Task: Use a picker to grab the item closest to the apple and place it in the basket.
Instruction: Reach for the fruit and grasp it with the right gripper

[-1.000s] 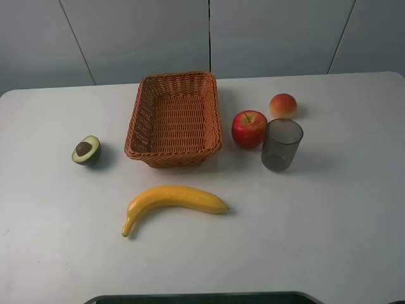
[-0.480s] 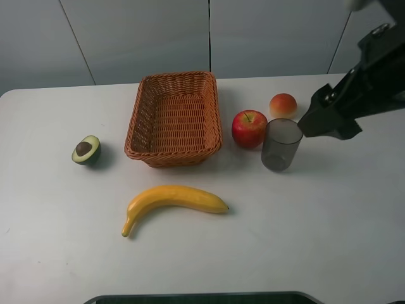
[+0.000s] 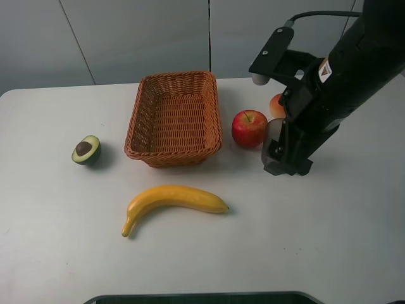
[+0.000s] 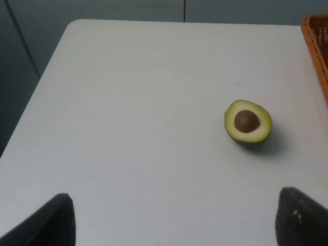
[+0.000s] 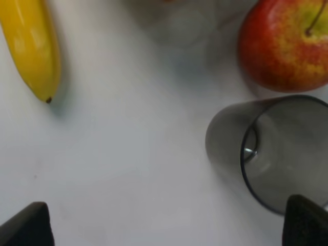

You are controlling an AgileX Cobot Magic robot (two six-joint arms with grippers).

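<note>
The cup's clear bottom (image 5: 250,146) can be seen through the cup's opening. I should expect the grey translucent cup (image 3: 273,133) to be empty when I pick it up.
A red apple (image 3: 249,128) sits just right of the wicker basket (image 3: 174,117). A grey translucent cup (image 3: 272,140) stands upright close beside the apple, and an orange peach (image 3: 276,105) lies behind it; my right arm covers part of both. My right gripper (image 3: 288,162) hovers over the cup's near side. In the right wrist view the gripper (image 5: 166,228) is open, with the cup (image 5: 277,148) near one finger and the apple (image 5: 287,46) beyond. My left gripper (image 4: 179,223) is open over bare table, short of the avocado half (image 4: 248,122).
A yellow banana (image 3: 174,201) lies in front of the basket, and its tip (image 5: 31,46) shows in the right wrist view. The avocado half (image 3: 87,150) sits left of the basket. A basket corner (image 4: 318,46) shows in the left wrist view.
My right arm came in from the right and swung down over the cup, now hiding part of the cup and peach. Nothing on the table has moved.
</note>
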